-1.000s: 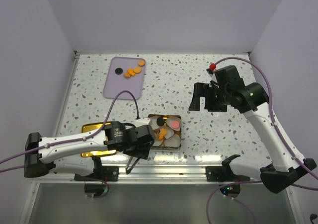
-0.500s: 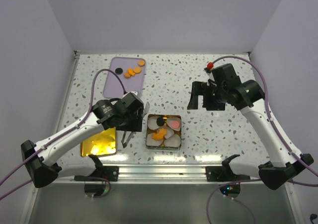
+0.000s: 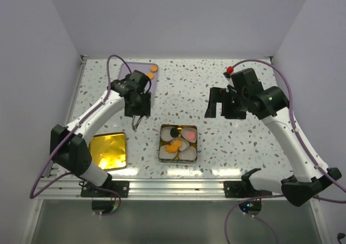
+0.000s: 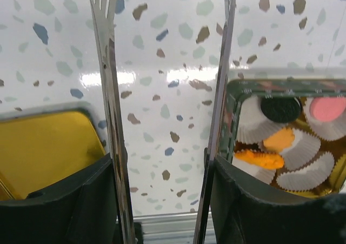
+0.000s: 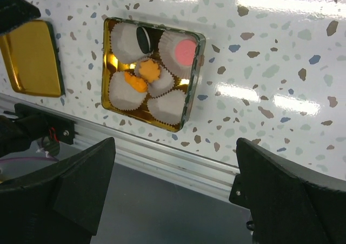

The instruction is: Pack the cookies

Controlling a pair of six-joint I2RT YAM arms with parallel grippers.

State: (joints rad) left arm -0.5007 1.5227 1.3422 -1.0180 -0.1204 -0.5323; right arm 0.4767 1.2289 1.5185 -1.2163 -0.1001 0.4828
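My left gripper should keep going over the purple tray [image 3: 139, 66] until the tongs are on both sides of a cookie, because the tongs are open and the tin has an empty cup [image 3: 187, 155].
My left gripper [image 3: 138, 104] is over the purple tray [image 3: 139, 67] at the back left, shut on metal tongs [image 3: 134, 124] whose tips point toward the front. In the left wrist view the tongs [image 4: 111, 92] stand apart between my fingers [image 4: 81, 200] with nothing in them. Two orange cookies [image 3: 152, 71] show on the tray; the rest are hidden by my arm. The open tin [image 3: 162, 153] holds paper cups with a black cookie [image 3: 173, 131], a pink cookie [image 3: 190, 134] and orange cookies [image 3: 174, 146]. My right gripper [image 3: 221, 104] is open and empty, high to the right of the tin.
The gold lid [image 3: 108, 151] lies left of the tin, near the front rail [image 3: 178, 185]. The right wrist view shows the tin [image 5: 194, 81], the lid [image 5: 32, 57] and the rail [image 5: 178, 160]. White walls close the table's back and sides.
My left arm has swung with the tongs from beside the tin at the front back to the purple tray. The right arm has barely moved.
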